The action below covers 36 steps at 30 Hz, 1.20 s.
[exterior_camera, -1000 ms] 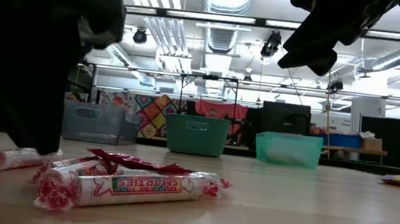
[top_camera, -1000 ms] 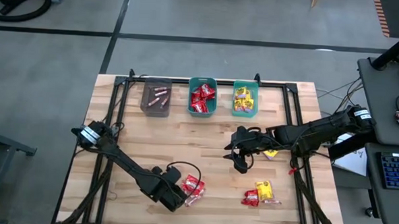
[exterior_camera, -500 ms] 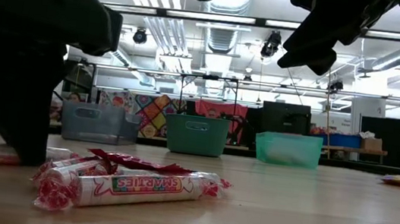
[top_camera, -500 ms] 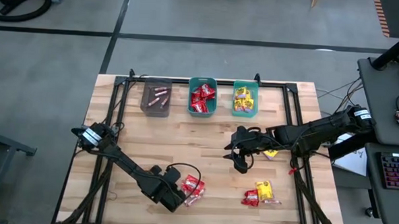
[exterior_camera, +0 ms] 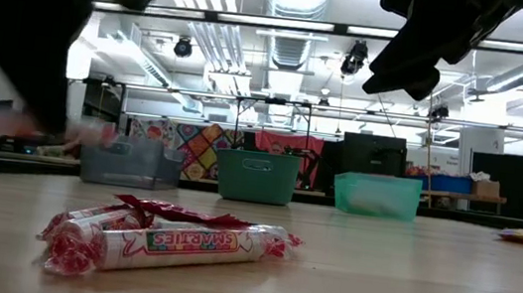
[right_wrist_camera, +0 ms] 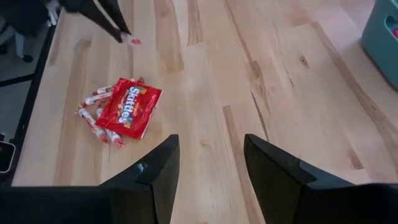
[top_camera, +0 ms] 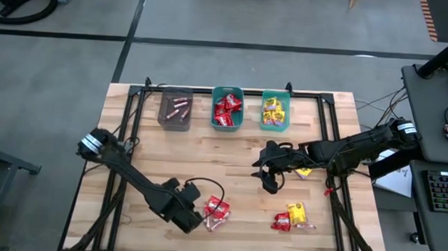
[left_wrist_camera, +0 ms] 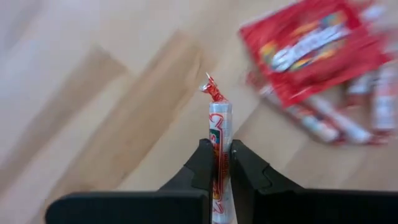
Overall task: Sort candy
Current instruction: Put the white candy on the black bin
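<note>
The stick roll (left_wrist_camera: 219, 127) hangs clear of the red packet and matches the sticks in the grey bin (top_camera: 175, 110). My left gripper should go on carrying it until it is above that bin.
My left gripper (top_camera: 192, 220) is shut on a thin pinkish-white candy stick (left_wrist_camera: 219, 124) and hangs over the table's near left part, just left of a small candy pile (top_camera: 216, 210). That pile is a glossy red packet (left_wrist_camera: 314, 40) lying on several stick rolls (exterior_camera: 170, 242) that rest on the wood. My right gripper (top_camera: 269, 175) hovers open over the table's right middle, nothing between its fingers (right_wrist_camera: 158, 168). A second small heap of red and yellow candy (top_camera: 291, 216) lies near the front right. My left gripper pinches the stick roll between its two fingers (left_wrist_camera: 200, 163), which lie across it. The roll's twisted end (left_wrist_camera: 212, 91) juts out past the fingertips. The fingers come steeply from above. The stick is lifted clear of the table.
Three bins stand in a row at the far edge: a grey one (top_camera: 175, 108) with sticks, a teal one (top_camera: 227, 108) with red packets, a green one (top_camera: 274, 111) with yellow packets. A lone yellow packet (top_camera: 304, 172) lies under the right arm. Bare wood lies between bins and piles.
My left gripper has shut on a stick roll at the left side of the pile and risen with it, rolling its wrist a little; the stick is now lifted clear of the table. The rest of the pile has stayed put.
</note>
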Motion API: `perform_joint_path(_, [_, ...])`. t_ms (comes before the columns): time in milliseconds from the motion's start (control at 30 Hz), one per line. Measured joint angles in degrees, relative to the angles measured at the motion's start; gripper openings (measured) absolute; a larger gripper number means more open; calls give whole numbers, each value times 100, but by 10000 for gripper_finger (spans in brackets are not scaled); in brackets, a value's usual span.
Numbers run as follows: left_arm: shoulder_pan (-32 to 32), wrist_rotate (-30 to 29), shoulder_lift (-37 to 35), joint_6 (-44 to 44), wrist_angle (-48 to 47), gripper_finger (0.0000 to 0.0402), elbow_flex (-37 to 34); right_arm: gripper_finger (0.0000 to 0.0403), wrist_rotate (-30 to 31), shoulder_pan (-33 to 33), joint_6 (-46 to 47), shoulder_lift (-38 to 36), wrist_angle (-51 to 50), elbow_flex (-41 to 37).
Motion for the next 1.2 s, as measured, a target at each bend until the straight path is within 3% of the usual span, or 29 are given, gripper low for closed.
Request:
perform_joint_path(267, [284, -788, -985, 1112, -3, 2, -208, 171, 138, 0, -475, 0, 542, -10])
perform_joint_path(533, [1110, -891, -2190, 2329, 657, 1, -1290, 171, 140, -245, -1544, -143, 988, -17])
perform_joint_path(700, [2078, -493, -3011, 3118, 834, 0, -1971, 171, 144, -682, -2179, -426, 990, -17])
perform_joint_path(900, [3610, -465, -3950, 3777, 1113, 0, -2503, 171, 151, -1346, -2367, -623, 979, -17])
perform_joint_path(1033, [4632, -463, -4145, 4345, 1210, 0, -2593, 171, 143, -1603, -2156, -564, 766, -17])
perform_joint_path(1200, [5395, -323, -4067, 5245, 1431, 2, -2586, 171, 134, -1671, -1825, -522, 359, -17])
